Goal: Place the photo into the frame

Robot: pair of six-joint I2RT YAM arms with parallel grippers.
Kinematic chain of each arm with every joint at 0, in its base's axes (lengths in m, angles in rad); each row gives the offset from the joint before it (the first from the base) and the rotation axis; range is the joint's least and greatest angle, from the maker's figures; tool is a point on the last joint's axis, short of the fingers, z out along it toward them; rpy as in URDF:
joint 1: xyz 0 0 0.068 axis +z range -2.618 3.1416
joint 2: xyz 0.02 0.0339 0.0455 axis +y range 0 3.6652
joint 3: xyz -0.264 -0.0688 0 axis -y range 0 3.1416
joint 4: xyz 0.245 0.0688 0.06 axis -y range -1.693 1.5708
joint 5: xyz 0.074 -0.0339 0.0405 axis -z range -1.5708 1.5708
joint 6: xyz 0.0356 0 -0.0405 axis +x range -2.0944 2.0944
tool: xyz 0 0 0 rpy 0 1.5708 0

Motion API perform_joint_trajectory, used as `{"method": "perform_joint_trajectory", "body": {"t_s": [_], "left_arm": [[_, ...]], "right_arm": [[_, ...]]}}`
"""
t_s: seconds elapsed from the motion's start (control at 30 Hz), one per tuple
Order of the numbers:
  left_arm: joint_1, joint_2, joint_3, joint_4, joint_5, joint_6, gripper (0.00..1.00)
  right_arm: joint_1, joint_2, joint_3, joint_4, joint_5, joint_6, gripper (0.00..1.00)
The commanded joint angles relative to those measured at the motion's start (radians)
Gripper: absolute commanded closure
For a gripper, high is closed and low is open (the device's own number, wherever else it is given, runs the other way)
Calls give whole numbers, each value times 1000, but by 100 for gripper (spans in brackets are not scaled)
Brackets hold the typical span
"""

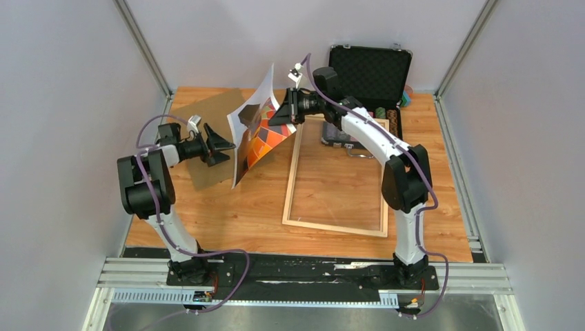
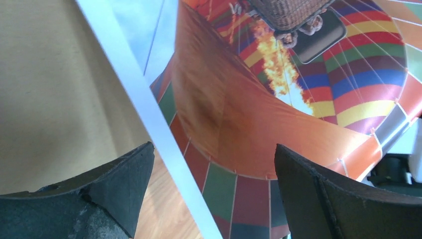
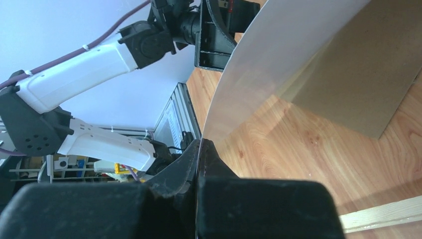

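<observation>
My left gripper should go on moving toward the photo before its fingers close on the photo's white border [image 2: 158, 122], which stands edge-on in the gap of the open gripper.
The photo [image 1: 259, 134], a hot-air balloon print, hangs curled in the air over the table left of the frame [image 1: 334, 228]. My right gripper [image 1: 284, 114] is shut on its upper right edge. In the right wrist view the fingers [image 3: 214, 159] pinch the sheet, whose white back [image 3: 278, 59] curves away. My left gripper [image 1: 224, 147] stands open just left of the photo. In the left wrist view the balloon print [image 2: 259, 114] fills the picture beyond the wide-apart fingers [image 2: 119, 189], its white border running between them, untouched. The light-wood frame rests with its back end on the open case, its pane up.
A brown backing board [image 1: 207, 121] lies flat at the back left, under the left arm. An open black case [image 1: 369, 69] with small items stands at the back right, partly under the frame's back end. Grey walls close in the wooden table [image 1: 227, 214] on three sides.
</observation>
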Motion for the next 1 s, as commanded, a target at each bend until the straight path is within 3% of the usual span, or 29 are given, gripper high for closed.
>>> {"method": "perform_joint_trajectory", "body": {"t_s": [0.0, 0.07, 0.13, 0.33, 0.53, 0.67, 0.97], "left_arm": [[-9, 21, -83, 470, 90, -340, 1], [-15, 44, -117, 620, 91, -510, 1], [-21, 60, -140, 699, 84, -568, 0], [-25, 58, -154, 544, 37, -460, 0], [-86, 103, -137, 664, 39, -590, 0], [-144, 155, -123, 850, 28, -740, 0], [-230, 378, -122, 1396, 11, -1247, 1]], "right_arm": [[-24, -89, -20, 62, -46, 33, 100], [-33, -103, -28, 76, -54, 39, 100], [-42, -116, -30, 78, -55, 40, 100], [-60, -135, -26, 85, -62, 47, 100], [-62, -140, -49, 103, -77, 60, 100], [-63, -152, -69, 118, -80, 58, 100], [-74, -170, -73, 135, -100, 68, 100]]}}
